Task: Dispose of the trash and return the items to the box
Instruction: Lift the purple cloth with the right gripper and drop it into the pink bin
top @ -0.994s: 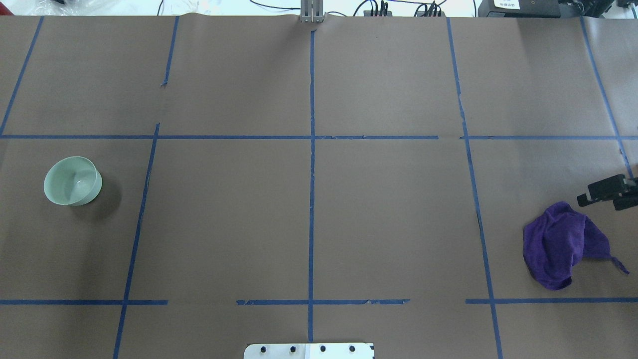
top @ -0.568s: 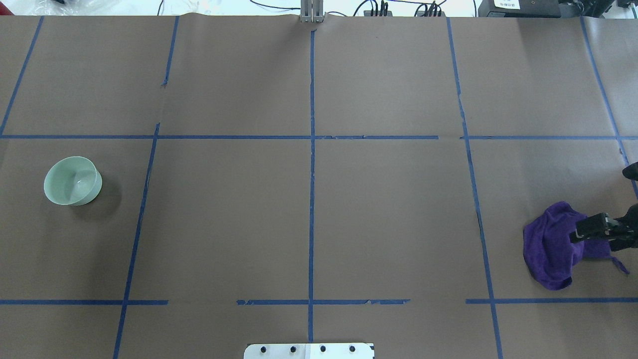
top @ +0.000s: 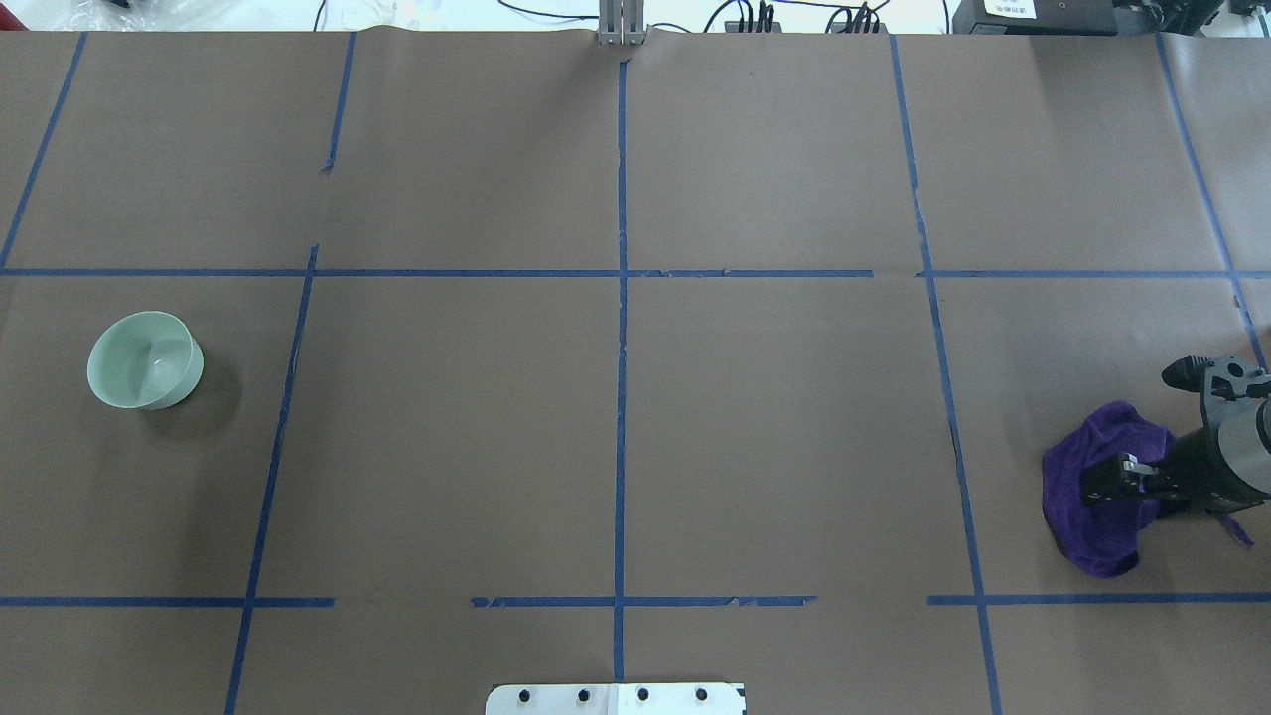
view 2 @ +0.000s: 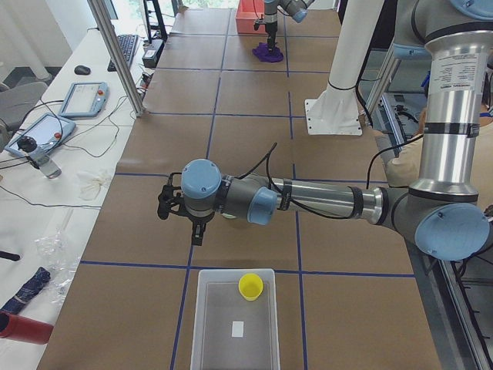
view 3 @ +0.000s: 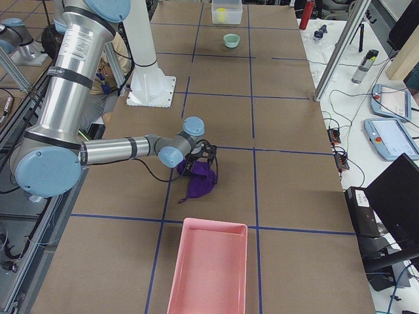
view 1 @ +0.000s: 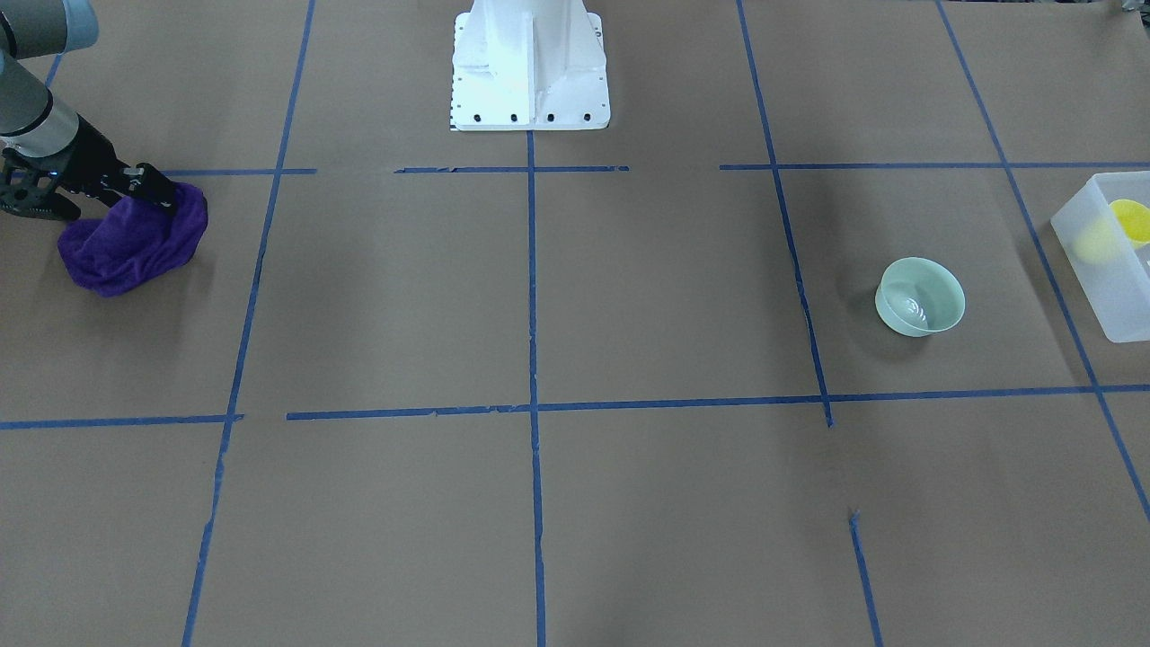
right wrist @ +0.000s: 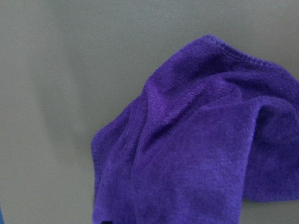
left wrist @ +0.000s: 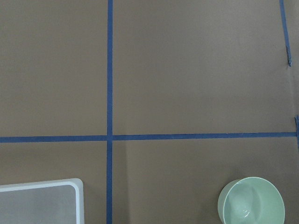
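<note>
The purple cloth (view 1: 131,250) will hang down from my right gripper and smooth out when I lift it, because loose folds (right wrist: 175,116) run in ripples across its top.
The pale mint-green bowl (view 1: 920,296) stands upright on the brown paper; it also shows in the overhead view (top: 145,359) and the left wrist view (left wrist: 251,200). The yellow cup (view 1: 1130,220) sits inside the frosted box (view 1: 1101,270), also seen in the exterior left view (view 2: 235,324). My left gripper (view 2: 196,235) hangs above the table between bowl and box; I cannot tell whether it is open or shut. My right gripper (top: 1102,477) is open, low over the crumpled purple cloth (top: 1097,531), and its fingers reach onto the cloth's top.
A pink tray (view 3: 208,268) lies near the cloth, on the table's right end. The white robot pedestal (view 1: 528,63) stands at the table's middle edge. Blue tape lines cross the brown paper.
My right gripper has moved from beside the cloth's far edge to over the cloth and lower, with more of the wrist in view. The bowl has not moved.
</note>
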Motion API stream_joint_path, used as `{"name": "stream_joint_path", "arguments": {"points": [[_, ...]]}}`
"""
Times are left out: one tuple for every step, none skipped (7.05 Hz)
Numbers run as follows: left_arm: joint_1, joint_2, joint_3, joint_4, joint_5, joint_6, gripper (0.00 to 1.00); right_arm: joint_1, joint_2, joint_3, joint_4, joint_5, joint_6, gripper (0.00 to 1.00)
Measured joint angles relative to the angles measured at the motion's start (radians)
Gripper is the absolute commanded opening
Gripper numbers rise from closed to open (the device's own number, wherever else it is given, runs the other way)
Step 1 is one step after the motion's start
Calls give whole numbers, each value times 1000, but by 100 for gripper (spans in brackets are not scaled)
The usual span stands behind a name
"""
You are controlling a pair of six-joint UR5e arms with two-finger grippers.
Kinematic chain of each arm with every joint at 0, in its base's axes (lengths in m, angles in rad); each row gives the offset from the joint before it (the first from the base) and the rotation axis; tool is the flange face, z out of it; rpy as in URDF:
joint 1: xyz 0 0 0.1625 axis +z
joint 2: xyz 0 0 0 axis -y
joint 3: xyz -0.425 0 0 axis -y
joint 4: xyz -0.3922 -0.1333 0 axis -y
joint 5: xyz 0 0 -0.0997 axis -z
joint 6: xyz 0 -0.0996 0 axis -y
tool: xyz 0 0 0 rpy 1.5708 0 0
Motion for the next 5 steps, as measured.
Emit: {"name": "stream_joint_path", "arguments": {"points": [[26, 0, 1, -11, 1, -20, 100, -2, 7, -8, 1, -2, 3, 0], [73, -1, 4, -52, 8, -72, 100, 5, 9, 5, 1, 0, 4, 0], [148, -1, 6, -122, 44, -167, 100, 34, 6, 51, 1, 9, 4, 0], [254, 0, 5, -202, 118, -304, 100, 104, -1, 113, 1, 36, 4, 0], [337, 7, 4, -275, 173, -423, 100, 217, -2, 161, -1, 93, 1, 0]]}}
